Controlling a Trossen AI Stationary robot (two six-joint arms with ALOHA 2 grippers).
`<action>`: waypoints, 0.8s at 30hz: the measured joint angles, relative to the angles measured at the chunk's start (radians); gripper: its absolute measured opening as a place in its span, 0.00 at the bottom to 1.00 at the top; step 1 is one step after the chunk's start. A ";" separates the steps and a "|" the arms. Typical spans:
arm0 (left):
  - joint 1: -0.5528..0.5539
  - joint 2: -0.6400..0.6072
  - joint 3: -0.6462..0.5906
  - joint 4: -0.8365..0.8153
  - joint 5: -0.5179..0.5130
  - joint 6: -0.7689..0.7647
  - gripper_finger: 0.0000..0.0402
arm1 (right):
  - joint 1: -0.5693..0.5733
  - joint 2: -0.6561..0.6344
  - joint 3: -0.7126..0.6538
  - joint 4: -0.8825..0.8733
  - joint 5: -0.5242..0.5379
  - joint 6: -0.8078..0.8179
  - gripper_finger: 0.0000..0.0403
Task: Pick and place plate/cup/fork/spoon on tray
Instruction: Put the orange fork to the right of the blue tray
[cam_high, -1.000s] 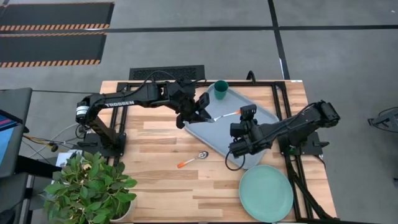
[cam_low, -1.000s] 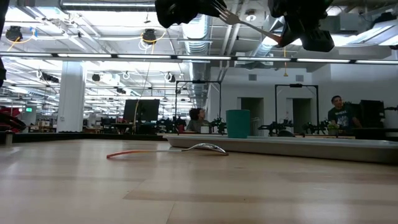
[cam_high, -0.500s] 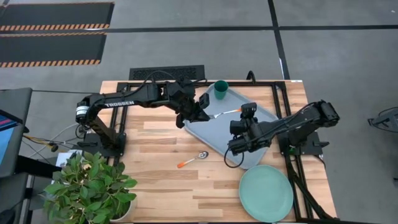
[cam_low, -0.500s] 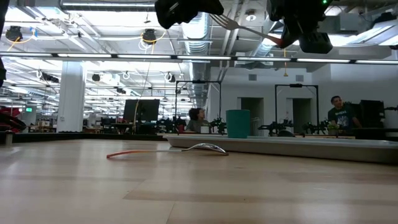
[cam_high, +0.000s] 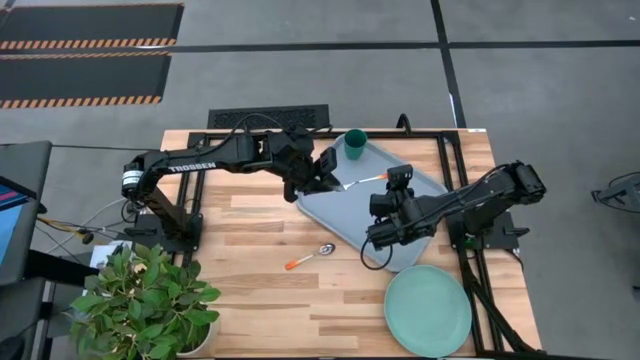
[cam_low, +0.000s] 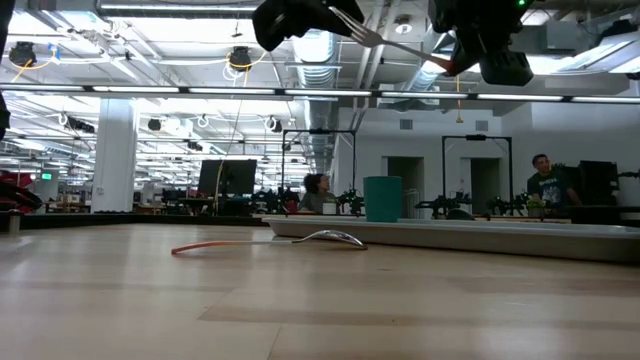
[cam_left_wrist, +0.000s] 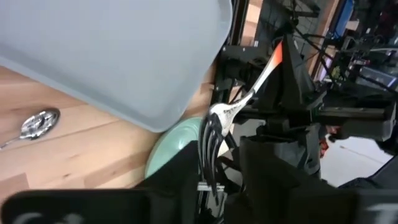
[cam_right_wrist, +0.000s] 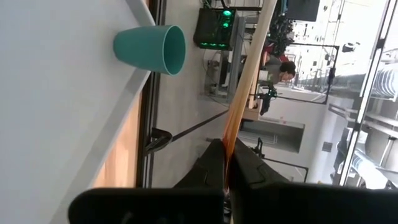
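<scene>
I should close my left gripper on the fork's teeth (cam_low: 350, 23) and lower the fork into the tray, because my right gripper has just the end of the fork's orange handle (cam_low: 438, 62).
A fork (cam_high: 362, 183) with an orange handle hangs above the blue-grey tray (cam_high: 345, 212), between the two arms. My right gripper (cam_high: 386, 184) is shut on its handle. My left gripper (cam_high: 335, 180) is open, with its fingers standing on either side of the tines (cam_left_wrist: 210, 140); I cannot tell whether they touch. The dark green cup (cam_high: 355, 145) stands upright in the tray's far left corner. The spoon (cam_high: 312, 256) lies on the wood in front of the tray. The pale green plate (cam_high: 428, 310) rests on the table near the front right. My right gripper pinches the fork's orange handle (cam_right_wrist: 229, 146) at its free end between its two fingers (cam_right_wrist: 247, 168). It comes from the table's right, nearly level, and the fork runs on along the fingers. The fork is lifted clear over the tray, tines (cam_low: 347, 20) slightly higher than the handle (cam_low: 448, 62).
A potted plant (cam_high: 145, 300) stands at the table's near left corner. Bare wood (cam_high: 250, 300) lies between the plant and the plate. In the low view, people (cam_low: 545, 180) sit in the room behind the table.
My left gripper's fingers have closed in on the fork's tines and parted again, and its wrist has rolled a little. The fork has stayed aloft in my right gripper, over the tray.
</scene>
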 joint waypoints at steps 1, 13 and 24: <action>0.000 0.000 0.000 0.000 0.000 -0.011 0.32 | 0.000 0.000 0.000 0.000 0.002 0.000 0.03; 0.000 0.000 0.000 0.017 -0.040 -0.089 0.36 | 0.000 0.000 0.000 0.034 0.002 0.001 0.03; -0.003 0.000 0.000 0.009 -0.013 -0.084 0.15 | -0.005 0.000 0.000 0.040 0.005 -0.018 0.03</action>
